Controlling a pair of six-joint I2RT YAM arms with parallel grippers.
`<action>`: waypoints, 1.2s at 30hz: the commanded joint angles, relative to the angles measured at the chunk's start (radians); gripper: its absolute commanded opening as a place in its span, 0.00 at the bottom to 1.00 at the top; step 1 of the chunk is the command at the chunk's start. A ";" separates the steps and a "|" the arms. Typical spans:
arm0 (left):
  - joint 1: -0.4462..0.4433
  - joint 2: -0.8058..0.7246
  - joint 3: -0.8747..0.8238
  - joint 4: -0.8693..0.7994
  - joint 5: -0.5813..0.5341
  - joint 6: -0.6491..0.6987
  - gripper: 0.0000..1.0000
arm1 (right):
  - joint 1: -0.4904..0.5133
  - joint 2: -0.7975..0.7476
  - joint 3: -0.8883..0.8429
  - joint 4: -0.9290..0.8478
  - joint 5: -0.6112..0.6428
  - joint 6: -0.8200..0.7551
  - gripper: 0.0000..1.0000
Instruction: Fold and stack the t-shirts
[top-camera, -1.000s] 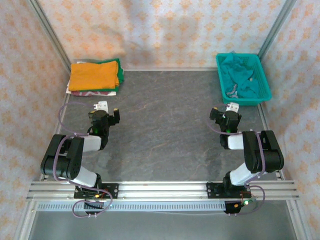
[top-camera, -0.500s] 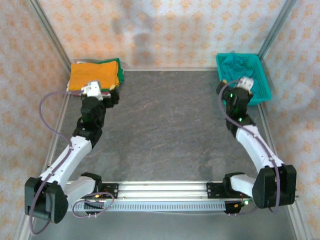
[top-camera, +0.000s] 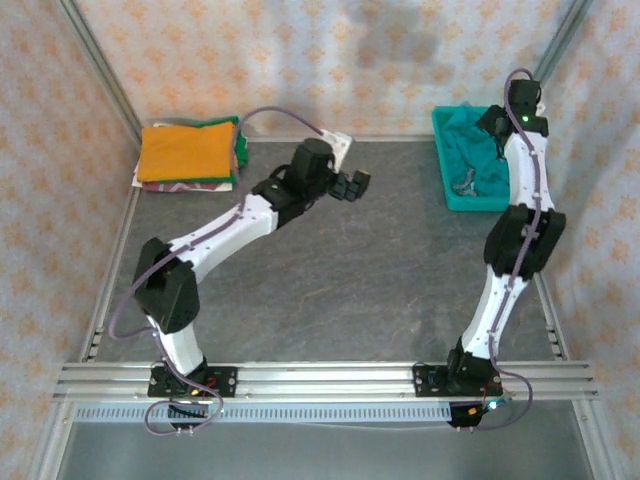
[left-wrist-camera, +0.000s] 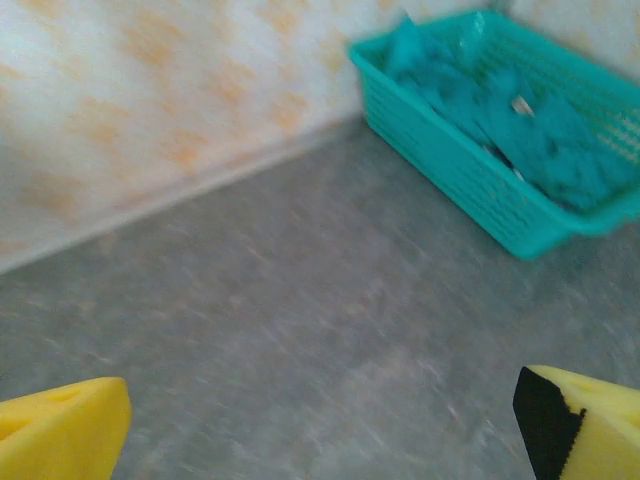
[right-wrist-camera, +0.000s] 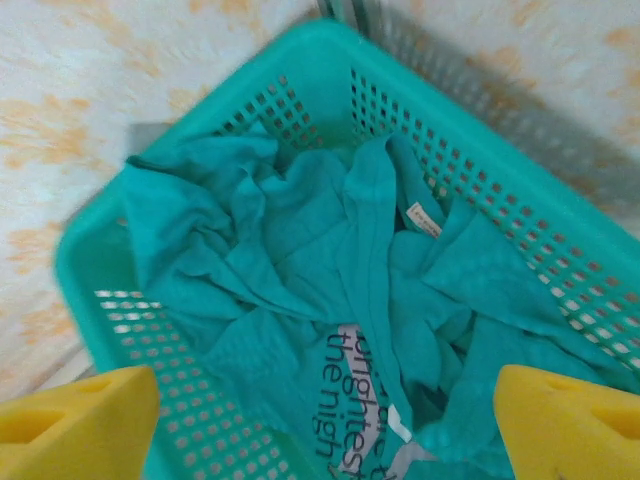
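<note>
Open mesh (right-wrist-camera: 205, 410) can be seen next to the lone teal t-shirt (top-camera: 474, 150), so I expect the basket to be empty when I lift the t-shirt out.
A crumpled teal t-shirt (right-wrist-camera: 300, 250) with printed lettering (right-wrist-camera: 355, 405) lies in the teal mesh basket (right-wrist-camera: 250, 95) at the back right (top-camera: 448, 190). My right gripper (right-wrist-camera: 325, 425) hangs open above it, its yellow fingertips (right-wrist-camera: 80, 420) wide apart and touching nothing; from the top its arm reaches high over the basket (top-camera: 505, 125). Folded shirts, orange (top-camera: 188, 150) on green and patterned ones, are stacked at the back left. My left gripper (top-camera: 352, 185) is open over the bare table (left-wrist-camera: 300, 300) at the back middle, facing the basket (left-wrist-camera: 480, 200) and the shirt in it (left-wrist-camera: 530, 120).
Patterned walls and metal posts close in the back and both sides. The basket stands tight against the right wall. The grey table (top-camera: 340, 290) stretches between the stack and the basket, with the arm bases along the near rail.
The left arm has swung from beside the orange stack out to the back middle. The right arm has risen from beside the basket to high above it. Both grippers stay open.
</note>
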 joint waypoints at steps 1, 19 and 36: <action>-0.009 -0.017 0.031 -0.050 0.044 0.006 1.00 | 0.005 0.228 0.309 -0.347 -0.084 -0.018 0.89; -0.009 -0.182 -0.279 0.032 -0.051 -0.060 1.00 | 0.005 0.434 0.397 -0.108 -0.283 0.113 0.18; -0.009 -0.545 -0.383 0.183 -0.062 -0.062 1.00 | 0.090 -0.150 0.430 -0.027 -0.173 0.022 0.00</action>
